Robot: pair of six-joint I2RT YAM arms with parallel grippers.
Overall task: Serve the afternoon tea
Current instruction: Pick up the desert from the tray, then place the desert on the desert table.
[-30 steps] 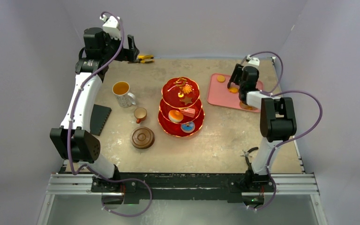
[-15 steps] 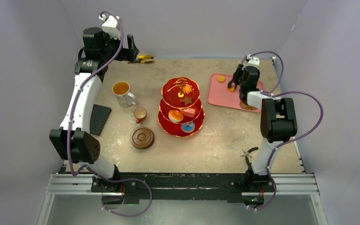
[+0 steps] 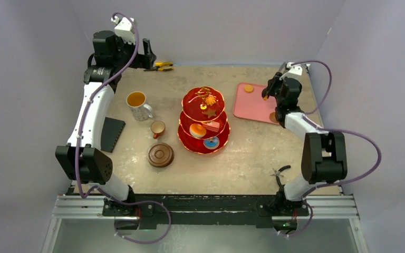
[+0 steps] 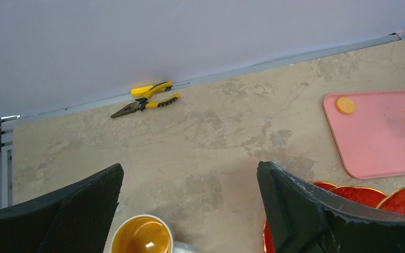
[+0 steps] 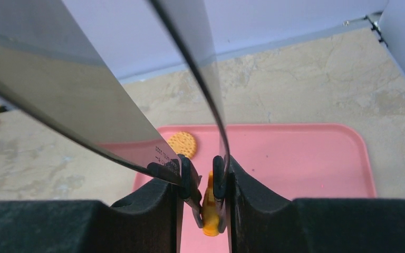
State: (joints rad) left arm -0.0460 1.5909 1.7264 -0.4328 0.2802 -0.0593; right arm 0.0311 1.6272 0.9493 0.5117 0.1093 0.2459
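Observation:
I should keep moving the small orange pastry to the stand's top level with my right gripper and let go of it there. The ends of the tongs are pinching the pastry and the level has room.
The red three-tier stand with its gold handle stands mid-table and carries several small pastries. Left of it are an empty white mug with an orange inside, a small brown cup and a brown saucer. My right gripper is over the pink tray, shut on metal tongs. The tongs' black tips pinch a small orange pastry. A round biscuit lies on the tray. My left gripper hangs open and empty at the back left.
Yellow-handled pliers lie by the back wall. A black flat pad sits near the left arm. A brown pastry rests at the tray's near right corner. Walls enclose the table on three sides.
My right gripper has squeezed the tongs shut on the orange pastry. The right arm's elbow has swung out to the right. The left arm has not moved.

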